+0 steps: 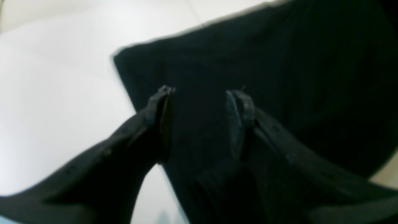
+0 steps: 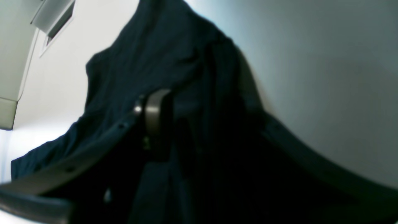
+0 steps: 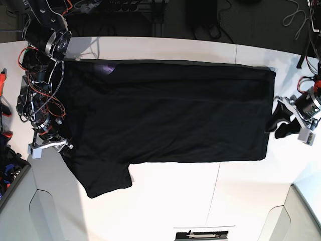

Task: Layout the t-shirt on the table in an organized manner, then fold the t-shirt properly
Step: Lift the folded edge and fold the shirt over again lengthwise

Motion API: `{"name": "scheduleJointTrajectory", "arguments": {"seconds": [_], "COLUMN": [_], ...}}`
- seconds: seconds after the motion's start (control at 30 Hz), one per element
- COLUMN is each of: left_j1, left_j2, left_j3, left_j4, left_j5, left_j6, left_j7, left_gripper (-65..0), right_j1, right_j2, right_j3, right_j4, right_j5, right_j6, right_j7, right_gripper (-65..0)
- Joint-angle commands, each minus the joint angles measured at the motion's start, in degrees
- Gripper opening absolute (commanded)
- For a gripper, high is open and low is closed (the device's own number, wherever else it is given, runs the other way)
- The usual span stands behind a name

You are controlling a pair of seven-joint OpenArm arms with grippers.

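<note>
The robot's right gripper has cloth at the t-shirt's shoulder edge [image 3: 68, 153] and the t-shirt's hem end lies loose, so the left gripper should pinch the hem [image 3: 268, 136] before the fold.
The black t-shirt [image 3: 170, 115] lies spread flat on the white table [image 3: 175, 201], collar end at left, hem at right, one sleeve [image 3: 103, 178] pointing to the front. My left gripper [image 3: 279, 124] is open at the hem edge; in the left wrist view it [image 1: 199, 90] hovers over the cloth [image 1: 295, 77] near a hem corner [image 1: 115, 56]. My right gripper [image 3: 64, 145] is at the shoulder edge. In the right wrist view its jaws stand apart with bunched cloth [image 2: 155, 56] between them, one finger [image 2: 155, 118] showing, the other covered.
The right arm's body with loose red wires [image 3: 37, 85] stands along the table's left edge. A red-handled tool [image 3: 4, 75] lies at far left. Cables and dark gear [image 3: 125, 6] sit behind the table. A thin seam [image 3: 215, 191] crosses the tabletop.
</note>
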Motion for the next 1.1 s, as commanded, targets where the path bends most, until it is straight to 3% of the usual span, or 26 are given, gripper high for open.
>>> {"name": "scheduleJointTrajectory", "arguments": {"seconds": [0.0,0.13,0.27,0.4,0.57,0.8,0.93,1.07], "left_j1": [-3.48,-13.86,-24.02,-31.67,-35.63,-35.74,-36.26,-36.79], "left_j2": [-1.38,-1.22,-0.04,2.95,6.56,9.01,9.03,9.03], "left_j3": [0.02,4.96,11.23,14.32,14.38,14.38,14.38,14.38], "left_j4": [-1.73,-14.36,-29.22,-41.53,-49.94,-51.41,-51.39,-51.39], "left_j5": [-1.25,0.20,4.68,6.56,8.41,10.80,10.78,10.71], "left_j6": [-0.01,0.07,3.89,6.60,7.67,7.65,7.15,3.96], "left_j7": [-1.40,-2.60,-6.78,-6.86,-7.21,-7.43,-7.72,-7.96], "left_gripper": [-34.5,-34.4,-34.3,-34.3,-34.3,-35.2,-47.8,-58.7], "right_j1": [1.05,0.70,0.74,0.74,0.76,1.07,1.07,1.79], "right_j2": [0.46,0.44,0.44,0.44,0.46,0.48,0.48,0.42], "right_j3": [-0.07,-0.07,-0.07,-0.07,-0.07,-0.07,-0.07,-0.07], "right_j4": [0.68,0.68,0.68,0.68,0.68,0.68,0.68,0.68], "right_j5": [0.04,0.02,0.04,0.04,0.04,0.07,0.00,-0.72], "right_j6": [0.11,0.11,0.13,0.11,0.11,0.11,0.07,-0.74], "right_j7": [-0.61,-0.68,-0.87,-0.87,-0.83,-0.28,2.86,4.17], "right_gripper": [-37.4,-37.4,-37.4,-37.4,-37.4,-37.4,-37.4,-38.0]}}
